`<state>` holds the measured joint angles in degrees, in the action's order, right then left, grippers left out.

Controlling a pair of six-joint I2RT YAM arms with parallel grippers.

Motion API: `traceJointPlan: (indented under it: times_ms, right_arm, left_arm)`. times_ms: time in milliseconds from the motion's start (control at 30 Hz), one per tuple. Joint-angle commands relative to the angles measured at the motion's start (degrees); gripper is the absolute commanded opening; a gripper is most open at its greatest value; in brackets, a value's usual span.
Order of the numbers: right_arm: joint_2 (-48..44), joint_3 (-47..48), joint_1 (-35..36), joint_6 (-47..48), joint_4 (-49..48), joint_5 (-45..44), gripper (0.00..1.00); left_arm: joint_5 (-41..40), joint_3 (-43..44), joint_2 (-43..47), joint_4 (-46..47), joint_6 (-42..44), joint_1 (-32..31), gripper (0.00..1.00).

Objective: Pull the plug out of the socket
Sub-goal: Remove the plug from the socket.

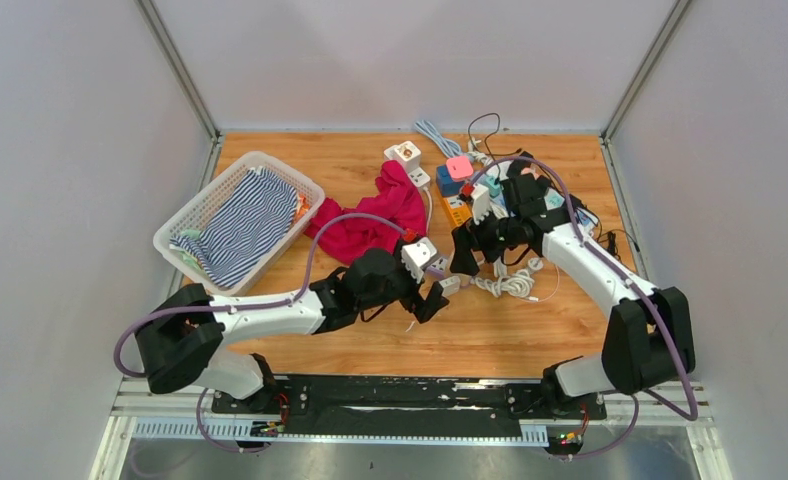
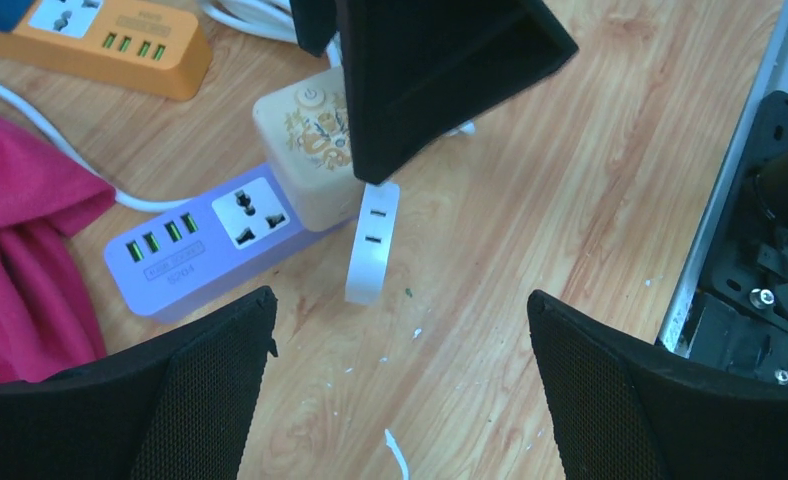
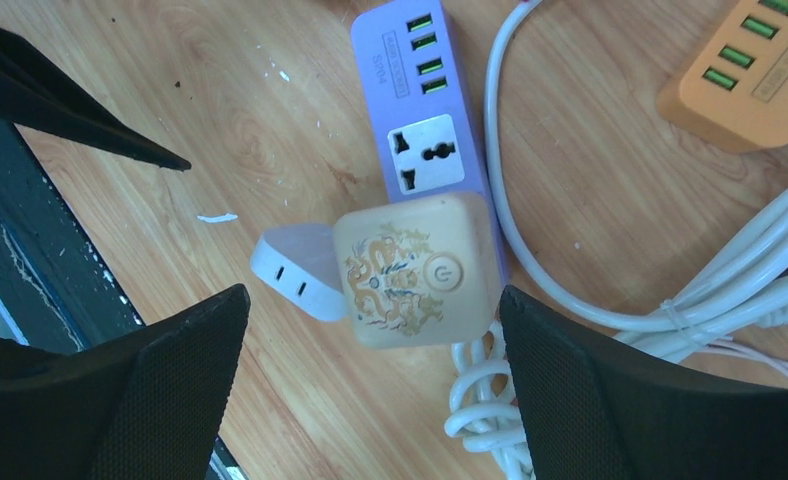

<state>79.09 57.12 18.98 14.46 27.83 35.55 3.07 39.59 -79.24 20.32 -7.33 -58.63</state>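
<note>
The white adapter sticks out from the beige cube socket [image 3: 340, 283] toward my left gripper, so next my left gripper takes hold of the adapter [image 2: 372, 246] while my right gripper keeps the cube socket steady.
A beige cube plug [image 3: 415, 270] with a gold dragon print and a power button sits plugged into the end of a purple socket strip [image 3: 420, 120]. A small white adapter [image 3: 292, 262] lies against its side. My right gripper [image 3: 372, 300] is open and hangs above the plug, one finger on each side, not touching it. My left gripper [image 2: 400, 330] is open and empty over bare wood just short of the strip [image 2: 185, 255] and plug [image 2: 305, 150]. In the top view the right [image 1: 465, 250] gripper is over the plug [image 1: 418, 255], and the left is close by, just short of it.
A coiled white cable [image 3: 480, 400] lies beside the plug. An orange socket strip [image 3: 760, 70] lies further off. A red cloth [image 1: 370, 215] and a white basket [image 1: 185, 215] with striped cloth are at the left. More plugs and strips [image 1: 457, 170] cluster at the back.
</note>
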Motion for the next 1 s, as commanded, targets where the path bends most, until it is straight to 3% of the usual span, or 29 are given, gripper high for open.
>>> traceJointPlan:
  times_ms: [0,600,767,967]
  right_arm:
    - [2.52,3.03,0.44,-0.29,0.16,1.29,0.95]
    - [7.24,4.7,3.62,3.53,2.46,-3.89,0.94]
    - [8.31,5.25,4.9,3.99,2.91,-5.16,0.93]
    - [9.7,5.43,5.3,4.16,3.19,-5.44,0.91]
  left_arm:
    - [-1.47,-3.28,-0.45,8.74,-1.72,0.01,0.97]
    - [-2.96,-9.07,-8.66,24.03,-0.31,0.04,0.92]
    - [-2.78,-8.86,-12.4,27.97,1.72,0.06,0.8]
    - [-5.12,-8.66,-15.03,30.46,2.88,0.06,0.75]
